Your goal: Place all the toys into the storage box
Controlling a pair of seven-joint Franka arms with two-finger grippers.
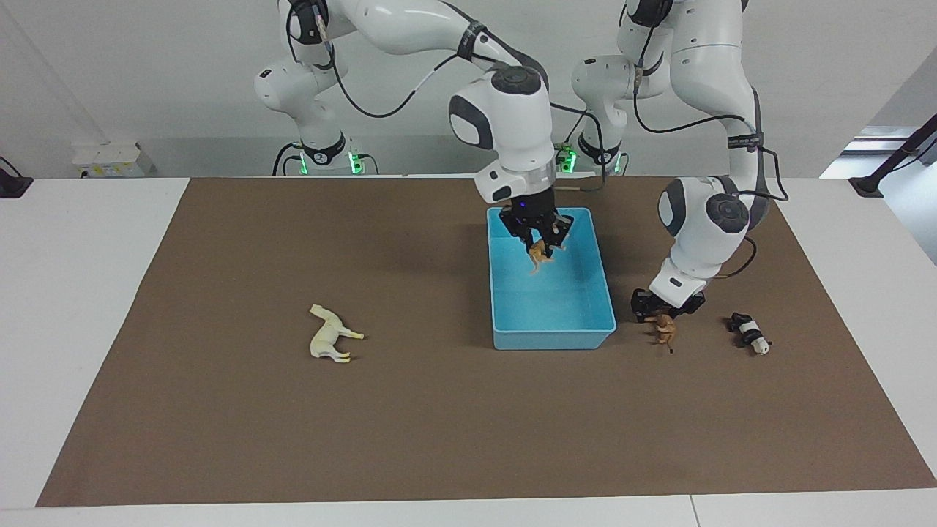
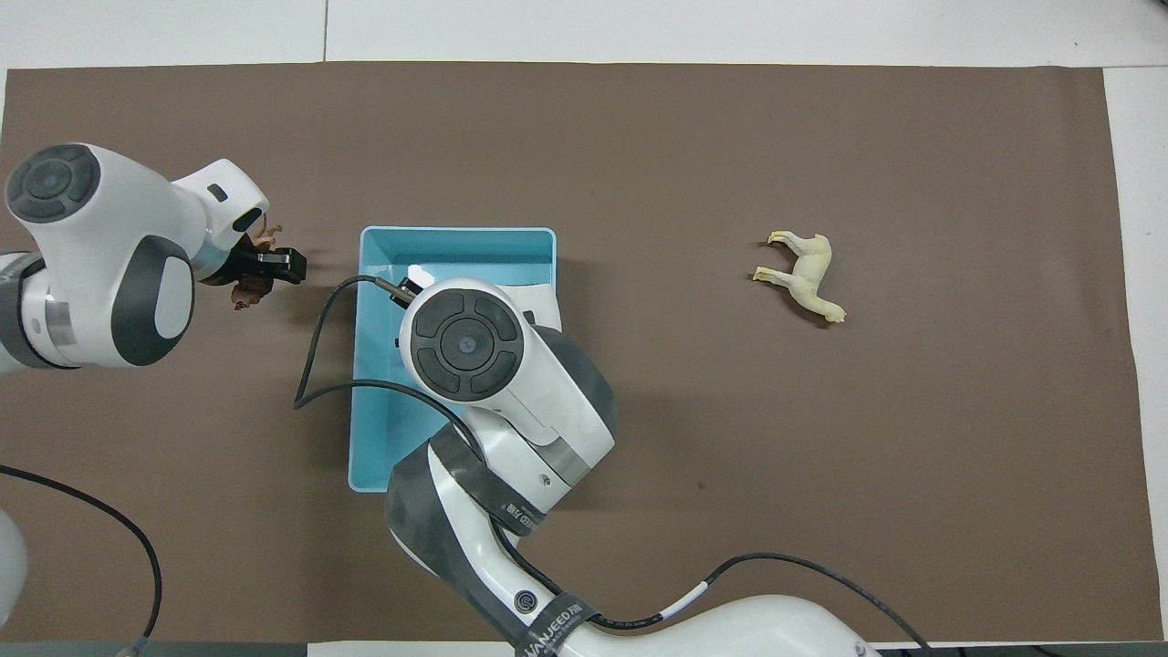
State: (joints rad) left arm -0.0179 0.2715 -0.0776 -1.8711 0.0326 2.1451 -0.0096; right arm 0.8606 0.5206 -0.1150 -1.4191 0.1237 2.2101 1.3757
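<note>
Next, I drop the orange tiger with my right gripper and back that gripper off before my left gripper brings in the brown lion (image 1: 665, 329), because my right arm covers the storage box (image 2: 378, 341).
My right gripper (image 1: 540, 245) is shut on the orange tiger (image 1: 539, 256) and holds it up over the light blue storage box (image 1: 553, 338), above the part of the box nearer the robots. In the overhead view the right arm covers most of the box (image 2: 456, 235) and hides the tiger. My left gripper (image 1: 665, 316) is down at the brown lion (image 1: 665, 331), which is beside the box toward the left arm's end; gripper (image 2: 260, 266) and lion (image 2: 246, 292) also show from overhead. The panda (image 1: 748, 333) lies on the mat beside the lion. The cream llama (image 1: 333, 335) lies toward the right arm's end.
A brown mat (image 1: 468, 439) covers the white table. The llama (image 2: 808, 274) lies alone on its side. From overhead the left arm hides the panda. A black cable (image 2: 315, 347) from the right arm hangs beside the box.
</note>
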